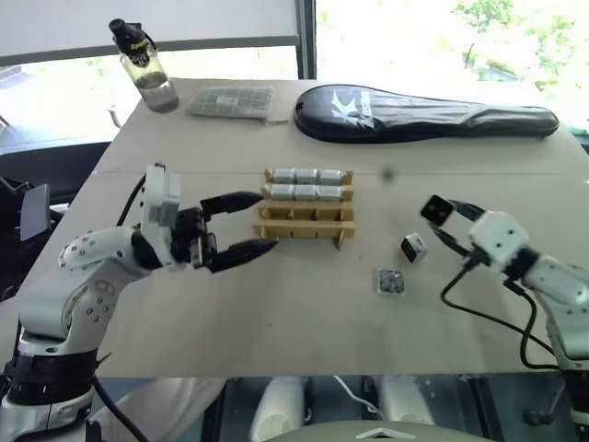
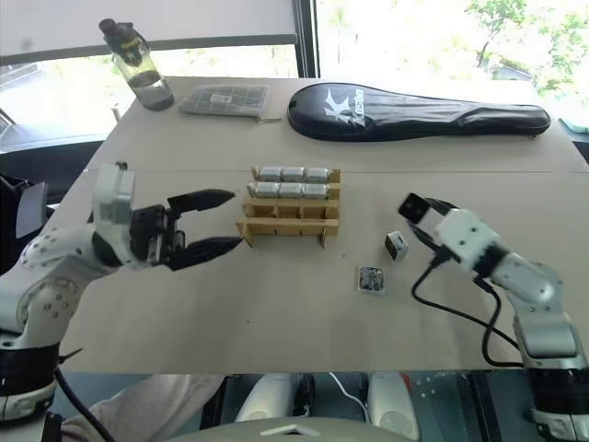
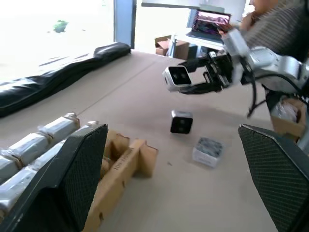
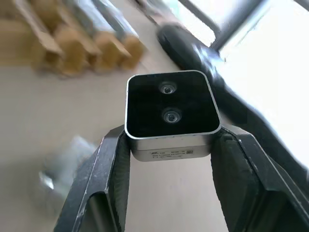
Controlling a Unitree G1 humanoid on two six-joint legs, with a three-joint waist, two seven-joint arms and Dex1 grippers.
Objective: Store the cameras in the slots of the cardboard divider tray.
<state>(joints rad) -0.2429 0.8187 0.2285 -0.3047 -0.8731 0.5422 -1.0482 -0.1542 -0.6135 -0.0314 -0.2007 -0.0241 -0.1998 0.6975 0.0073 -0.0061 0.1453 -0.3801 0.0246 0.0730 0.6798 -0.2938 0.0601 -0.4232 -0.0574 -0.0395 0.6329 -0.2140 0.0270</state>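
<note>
Next, I take the camera (image 1: pixel 438 211) with my left gripper first, because it is in my right gripper and the tray's empty end slot (image 1: pixel 278 211) is by my left gripper.
The tan cardboard divider tray (image 1: pixel 307 227) stands mid-table. Its two back rows hold several silver wrapped cameras (image 1: pixel 306 184), and its front slots are empty. My left gripper (image 1: pixel 269 220) is open, level, with its fingertips at the tray's left end. To the right of the tray, above the table, my right gripper (image 1: pixel 440 216) is shut on a camera (image 4: pixel 170 108) whose black lens face shows. Below it a second camera (image 1: pixel 413 248) with a black face sits on the table. A wrapped one (image 1: pixel 391 282) lies nearer the front edge.
At the back of the table are a drink bottle (image 1: pixel 147 69), a flat grey gridded packet (image 1: pixel 232 101) and a long black racket bag (image 1: pixel 423 112). The left wrist view shows a laptop (image 3: pixel 210 21) and a seated person (image 3: pixel 282 24) beyond the table's right side.
</note>
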